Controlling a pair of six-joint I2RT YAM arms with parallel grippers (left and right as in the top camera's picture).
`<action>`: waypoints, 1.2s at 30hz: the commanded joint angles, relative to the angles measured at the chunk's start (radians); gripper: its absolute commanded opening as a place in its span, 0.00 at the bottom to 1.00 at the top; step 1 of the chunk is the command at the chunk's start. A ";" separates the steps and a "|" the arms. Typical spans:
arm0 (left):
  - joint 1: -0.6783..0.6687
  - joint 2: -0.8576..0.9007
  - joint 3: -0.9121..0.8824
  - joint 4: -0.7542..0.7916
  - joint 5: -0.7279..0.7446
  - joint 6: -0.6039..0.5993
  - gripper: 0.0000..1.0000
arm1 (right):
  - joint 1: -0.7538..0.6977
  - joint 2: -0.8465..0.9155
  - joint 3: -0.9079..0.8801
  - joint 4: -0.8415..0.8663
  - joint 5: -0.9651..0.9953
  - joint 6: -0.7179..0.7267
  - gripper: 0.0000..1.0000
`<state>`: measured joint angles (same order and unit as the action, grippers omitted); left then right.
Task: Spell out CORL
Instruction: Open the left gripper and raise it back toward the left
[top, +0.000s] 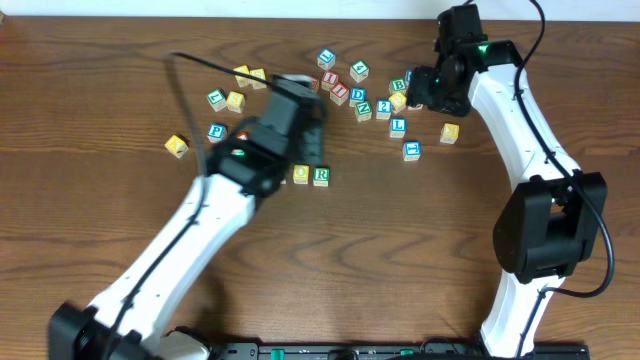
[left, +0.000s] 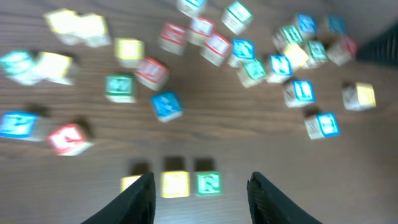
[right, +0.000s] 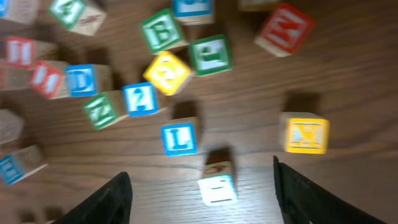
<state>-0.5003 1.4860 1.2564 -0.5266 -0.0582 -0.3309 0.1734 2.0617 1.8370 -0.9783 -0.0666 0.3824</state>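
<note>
The blue L block (top: 398, 127) is close to my right gripper and far from my left gripper, so next my right gripper moves it next to the green R block.
A row of blocks lies on the table: a green R block (top: 321, 176) (left: 208, 183), a yellow block (top: 300, 175) (left: 175, 184) to its left, and another yellow block (left: 130, 182) partly hidden by my finger. Their letters are blurred. My left gripper (top: 305, 140) (left: 202, 182) is open and empty, hovering over this row. A blue L block (top: 398, 126) (right: 179, 138) lies at the near edge of the loose pile. My right gripper (top: 428, 92) (right: 202, 183) is open and empty above the table, with the L block just ahead of its fingers.
Several loose letter blocks are scattered across the back of the table (top: 100, 230). A blue-faced block (top: 411, 150) (right: 217, 185) lies between the right fingers. A yellow block (top: 450, 132) (right: 306, 135) sits to the right. A yellow block (top: 177, 146) lies far left.
</note>
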 joint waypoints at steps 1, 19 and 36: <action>0.138 -0.070 0.021 -0.060 -0.010 0.024 0.47 | 0.024 0.002 -0.003 0.019 -0.074 0.026 0.66; 0.338 -0.068 0.019 -0.121 -0.010 0.024 0.48 | 0.126 0.087 0.129 0.026 0.033 0.027 0.54; 0.338 -0.066 0.017 -0.132 -0.010 0.024 0.48 | 0.149 0.242 0.128 0.100 0.113 -0.002 0.51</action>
<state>-0.1646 1.4120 1.2572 -0.6548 -0.0620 -0.3164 0.3134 2.2490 1.9495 -0.8852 0.0223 0.3962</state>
